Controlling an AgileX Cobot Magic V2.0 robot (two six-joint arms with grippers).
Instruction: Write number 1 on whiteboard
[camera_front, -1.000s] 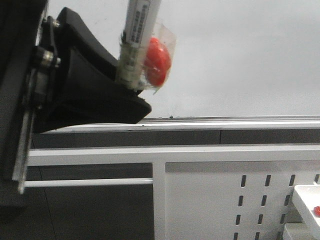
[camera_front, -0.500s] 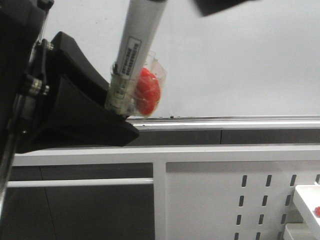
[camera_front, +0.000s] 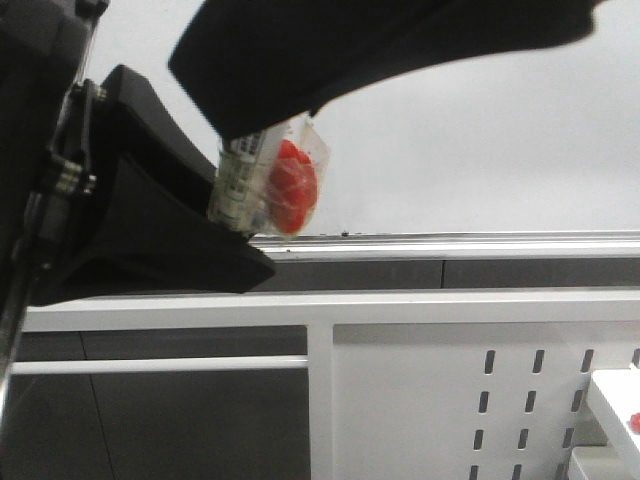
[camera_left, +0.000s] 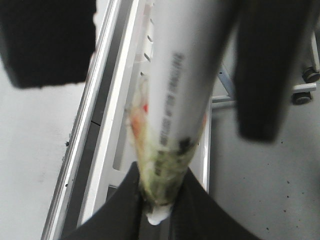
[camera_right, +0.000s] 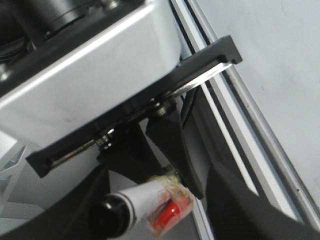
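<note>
The robot's left gripper covers the marker's writing end (camera_left: 160, 212), so it should move out of the way and leave the marker in the right gripper to write on the whiteboard (camera_front: 450, 160).
My left gripper (camera_front: 235, 222) is shut on the lower end of a white marker (camera_front: 243, 175) that has a red piece (camera_front: 292, 198) taped to it. The marker points up in front of the whiteboard (camera_front: 480, 130), above its silver rail (camera_front: 480, 240). No number 1 stroke shows on the board. My right gripper (camera_front: 250, 90) comes in from above, open, its fingers (camera_left: 47, 42) standing either side of the marker's upper part (camera_left: 180, 85). In the right wrist view the marker's black cap (camera_right: 116, 216) lies between my right fingers. The left fingers (camera_left: 120, 210) pinch the marker's base.
A white frame bar (camera_front: 300, 310) and a white perforated metal panel (camera_front: 450, 400) stand below the board. A white tray (camera_front: 615, 400) with a small red thing sits at the lower right. In the left wrist view, grey floor and a caster wheel (camera_left: 305, 95) show.
My right gripper has come down from the top edge and now covers the marker's upper end. The left gripper with the marker shifted slightly down and left, then held still.
</note>
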